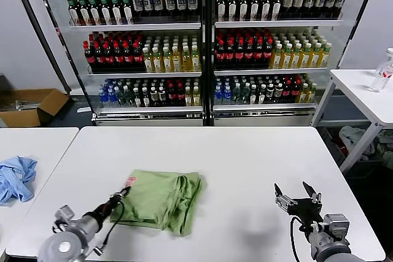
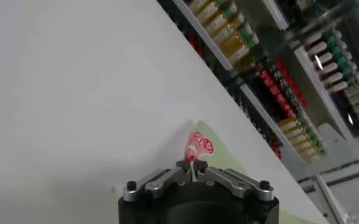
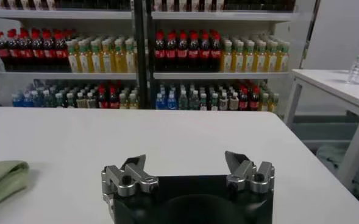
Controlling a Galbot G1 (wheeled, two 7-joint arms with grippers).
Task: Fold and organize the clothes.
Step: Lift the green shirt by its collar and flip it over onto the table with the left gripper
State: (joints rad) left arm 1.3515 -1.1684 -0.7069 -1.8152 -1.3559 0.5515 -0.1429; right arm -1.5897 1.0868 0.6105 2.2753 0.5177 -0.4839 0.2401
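My left gripper should lift the whole bundle by the edge it holds and flip it over onto the table, because only a sliver of the red-pink print shows at that edge.
The light green polo shirt lies folded into a bundle on the white table, left of centre near the front. Its red-pink print shows at the bundle's left edge. My left gripper is shut on that left edge of the shirt; in the left wrist view the fingers pinch the cloth by the print. My right gripper is open and empty above the table's front right, well apart from the shirt. A green corner of the shirt shows in the right wrist view.
A light blue cloth lies on a separate table at the left. Shelves of bottles stand behind. Another white table with a bottle is at the right. A cardboard box sits on the floor.
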